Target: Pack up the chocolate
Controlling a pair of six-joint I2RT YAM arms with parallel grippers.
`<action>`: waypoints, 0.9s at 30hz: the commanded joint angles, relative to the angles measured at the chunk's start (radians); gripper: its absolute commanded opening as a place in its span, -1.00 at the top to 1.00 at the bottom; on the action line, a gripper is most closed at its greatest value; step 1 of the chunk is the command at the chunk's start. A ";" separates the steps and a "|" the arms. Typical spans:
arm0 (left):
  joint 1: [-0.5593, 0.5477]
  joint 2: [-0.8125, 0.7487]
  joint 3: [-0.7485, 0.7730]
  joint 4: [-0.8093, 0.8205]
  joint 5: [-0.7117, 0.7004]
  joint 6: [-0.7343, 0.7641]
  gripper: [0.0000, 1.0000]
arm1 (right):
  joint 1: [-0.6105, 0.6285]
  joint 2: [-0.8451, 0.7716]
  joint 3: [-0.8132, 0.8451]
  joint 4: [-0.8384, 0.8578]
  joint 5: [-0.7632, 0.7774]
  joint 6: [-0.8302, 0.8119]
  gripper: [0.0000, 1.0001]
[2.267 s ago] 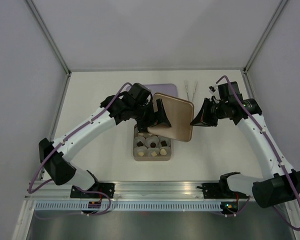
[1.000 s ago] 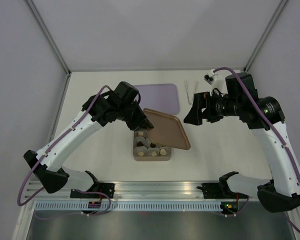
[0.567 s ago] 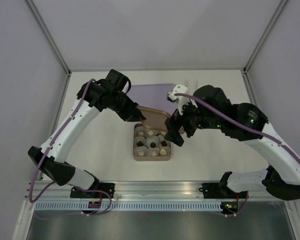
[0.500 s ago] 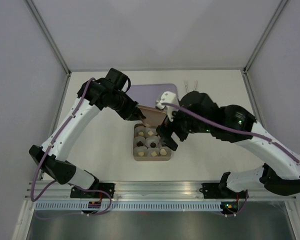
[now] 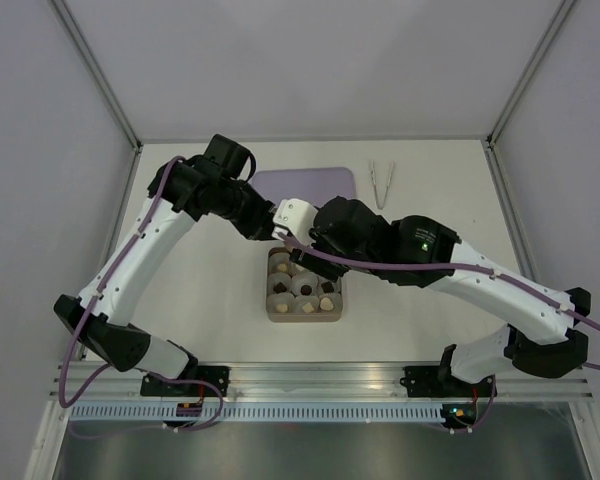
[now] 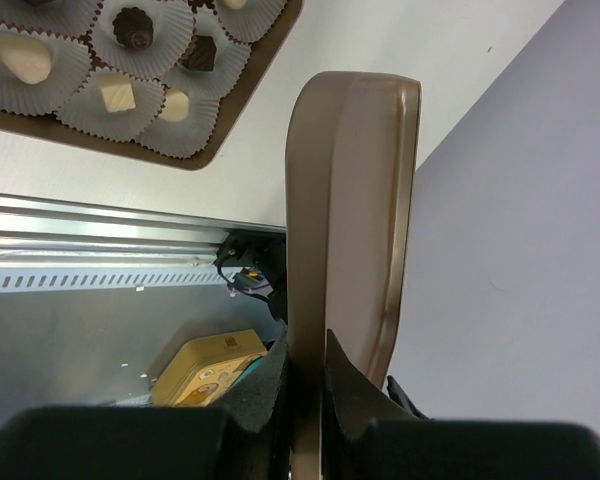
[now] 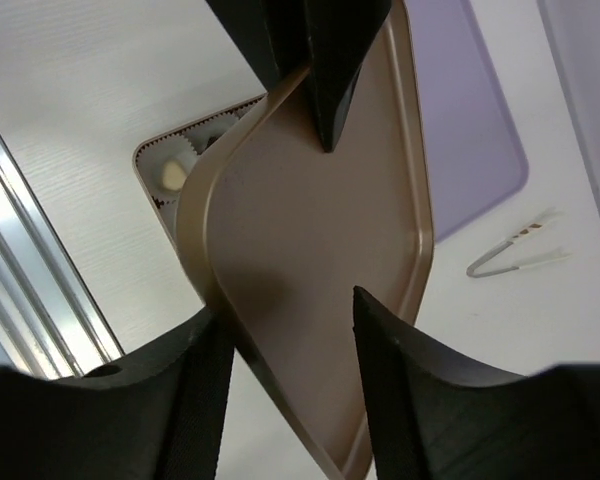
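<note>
I should take the other edge (image 7: 280, 400) of the brown lid (image 6: 358, 200) with my right gripper and lay the lid flat over the box, since it is edge-on in my left gripper.
The chocolate (image 6: 28, 62), cream and dark pieces in white paper cups, lies in a tan box (image 5: 302, 313) at the table's middle. My left gripper (image 6: 305, 345) is shut on the rim of the box's brown lid (image 6: 350, 200), which it holds raised and edge-on above the box's far side. My right gripper (image 7: 285, 305) straddles another edge of the lid (image 7: 310, 230). Its jaws stand apart, the left finger (image 7: 195, 400) close against the rim and the right finger (image 7: 410, 390) over the lid's face. From above, the right arm (image 5: 380, 245) hides most of the lid.
A purple mat (image 5: 310, 183) lies behind the box. Silver tongs (image 5: 382, 183) rest to its right near the back. Grey walls stand on three sides. A metal rail (image 5: 320, 380) runs along the near edge.
My right arm has swung left from the table's right side to the lid, and its jaws have opened and are now closing around the lid's edge. The left arm has tipped the lid up toward the back.
</note>
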 commanded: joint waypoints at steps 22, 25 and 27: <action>0.061 -0.192 0.088 -0.070 -0.003 0.168 -0.99 | -0.240 -0.166 -0.260 0.324 -0.532 0.668 0.95; 0.069 -0.229 0.047 -0.007 -0.021 0.291 -0.99 | -0.367 -0.199 -0.379 0.476 -0.739 0.826 0.93; 0.081 -0.249 0.005 0.018 -0.011 0.352 -0.99 | -0.406 -0.214 -0.447 0.559 -0.819 0.892 0.92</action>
